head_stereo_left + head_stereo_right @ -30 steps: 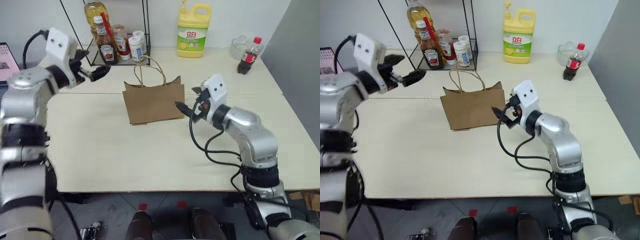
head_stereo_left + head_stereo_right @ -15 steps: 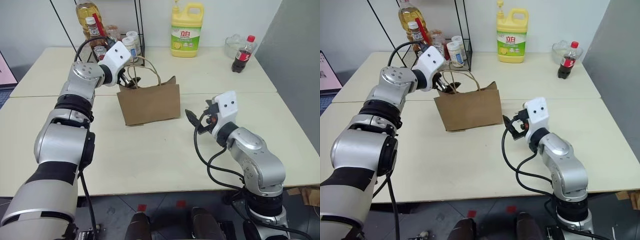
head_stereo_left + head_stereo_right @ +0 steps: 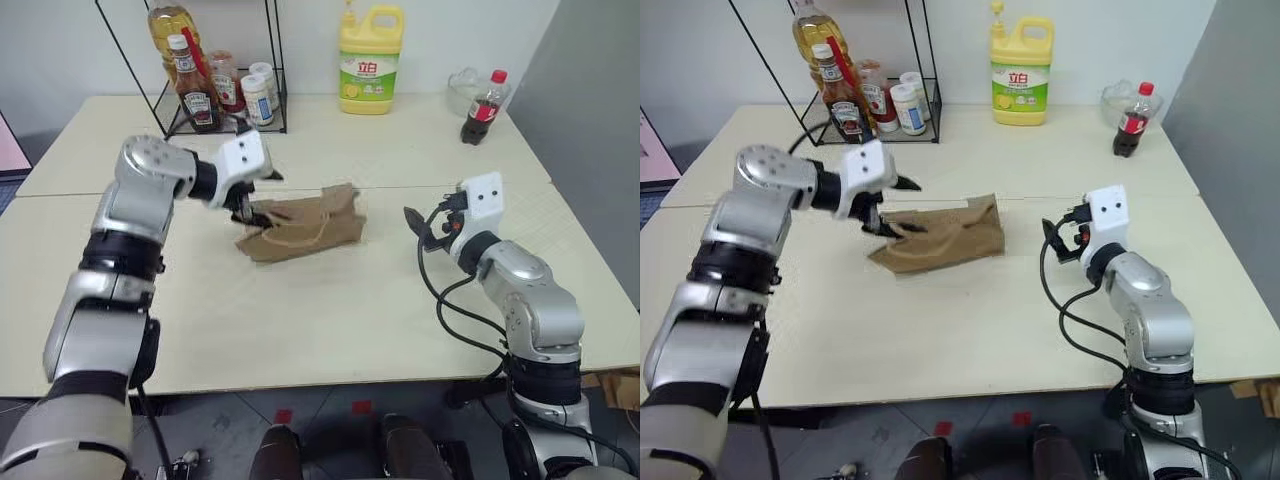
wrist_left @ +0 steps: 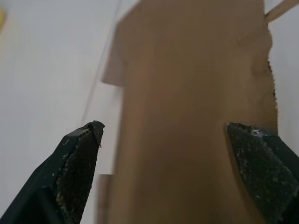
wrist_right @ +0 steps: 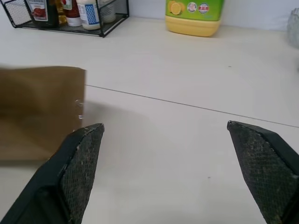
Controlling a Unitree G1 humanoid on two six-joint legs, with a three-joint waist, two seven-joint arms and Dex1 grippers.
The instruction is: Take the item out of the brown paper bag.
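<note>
I expect the brown paper bag's opening (image 3: 337, 222) to spread wide when I lift the cord handle (image 3: 292, 245), because the handle loops from the edge of that opening.
The brown paper bag (image 3: 310, 220) lies tipped over and crumpled on the table, its mouth and cord handles toward the table's front edge. My left gripper is open and angled down at the bag's left end, with its fingers either side of the paper. In the left wrist view the bag (image 4: 187, 107) sits between the two spread fingers (image 4: 79, 168). My right gripper (image 3: 420, 220) stands open over bare table, apart from the bag's far end; its wrist view shows the bag (image 5: 37, 107) off to one side. The item is hidden.
At the back stand a wire rack (image 3: 215, 90) with sauce bottles, a yellow detergent jug (image 3: 370, 60), a glass bowl (image 3: 462, 82) and a cola bottle (image 3: 480, 95). A seam (image 3: 420, 187) runs across the table behind the bag.
The bag stood upright and now lies tipped over. My left gripper swung in and down onto its left end. My right gripper drew away from the bag to the right.
</note>
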